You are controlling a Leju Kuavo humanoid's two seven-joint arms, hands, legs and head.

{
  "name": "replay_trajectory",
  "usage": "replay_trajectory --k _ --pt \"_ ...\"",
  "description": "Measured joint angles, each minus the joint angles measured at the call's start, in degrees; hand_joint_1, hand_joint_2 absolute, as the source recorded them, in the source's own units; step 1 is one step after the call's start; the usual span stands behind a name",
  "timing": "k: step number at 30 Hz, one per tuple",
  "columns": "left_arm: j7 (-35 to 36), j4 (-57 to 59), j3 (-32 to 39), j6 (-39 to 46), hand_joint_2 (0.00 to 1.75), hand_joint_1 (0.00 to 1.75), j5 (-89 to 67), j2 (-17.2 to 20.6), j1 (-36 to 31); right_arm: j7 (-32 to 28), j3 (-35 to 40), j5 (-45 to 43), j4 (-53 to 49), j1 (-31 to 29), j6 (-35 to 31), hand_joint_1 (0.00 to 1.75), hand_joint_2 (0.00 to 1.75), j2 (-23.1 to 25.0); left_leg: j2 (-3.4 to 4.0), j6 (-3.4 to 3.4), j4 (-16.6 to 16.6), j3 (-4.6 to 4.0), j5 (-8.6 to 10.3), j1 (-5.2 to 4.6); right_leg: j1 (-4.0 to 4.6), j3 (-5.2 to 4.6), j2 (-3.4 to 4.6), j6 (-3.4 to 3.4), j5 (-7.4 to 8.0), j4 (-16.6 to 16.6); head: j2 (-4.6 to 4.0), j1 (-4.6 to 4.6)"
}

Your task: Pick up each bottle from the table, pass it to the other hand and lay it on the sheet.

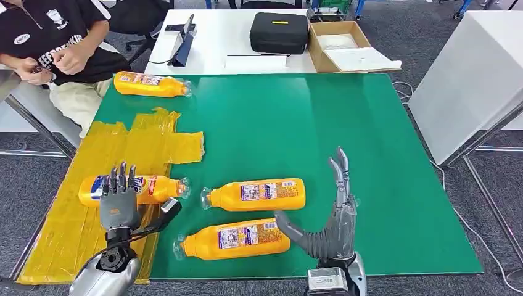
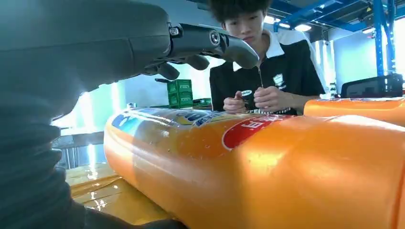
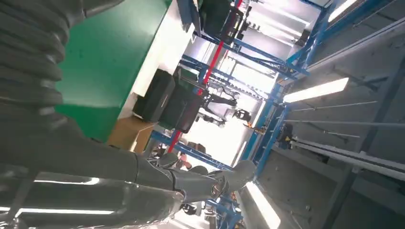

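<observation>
My gripper will reveal a big front label hidden underneath when it turns the middle bottle (image 1: 255, 195) over, because the small barcode panel (image 1: 288, 187) faces up on the bottle.
Four orange bottles lie on their sides. One bottle (image 1: 151, 84) rests at the far left of the green mat (image 1: 321, 123). Another bottle (image 1: 154, 188) (image 2: 267, 167) lies on the yellow sheet (image 1: 142, 145). My left hand (image 1: 119, 202) is over its base end with fingers straight and thumb (image 2: 215, 43) low beside it, gripping nothing. Two more bottles lie on the mat, the middle one (image 1: 256, 194) and the near one (image 1: 237, 239). My right hand (image 1: 332, 216) (image 3: 191, 183) stands open just right of the near bottle, thumb pointing toward it.
A person (image 1: 55, 43) (image 2: 262, 71) sits at the far left corner. Behind the mat a white table carries a black case (image 1: 279, 32), a cardboard box (image 1: 339, 46) and a propped tablet (image 1: 183, 46). Another white table (image 1: 475, 74) stands at the right.
</observation>
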Motion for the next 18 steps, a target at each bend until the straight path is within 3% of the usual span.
replay_trajectory --k 12,15,18 --pt "-4.77 -1.88 2.76 0.04 1.75 0.0 0.02 -1.55 1.14 0.11 -0.31 0.96 0.0 0.41 -0.22 0.0 1.75 -0.09 0.01 0.0 0.0 0.0 0.0 -0.01 0.0 -0.01 0.01 0.0 0.0 0.0 0.0 0.0" --pt "-10.04 -10.83 3.76 0.04 1.75 0.0 1.34 -3.99 5.71 1.31 -1.0 2.99 -0.06 0.84 -1.29 0.0 1.75 -0.17 0.07 0.01 0.03 -0.04 0.0 -0.04 0.01 -0.12 0.08 0.01 0.0 0.0 0.0 0.0" --pt "-26.07 -31.57 0.98 -0.02 1.75 0.0 17.64 -6.95 14.16 3.92 -2.91 9.19 -1.58 3.46 -3.96 0.0 1.75 -0.39 0.06 0.06 0.03 -0.17 -0.05 -0.11 -0.01 -0.12 0.08 0.05 -0.03 -0.02 0.0 0.04"
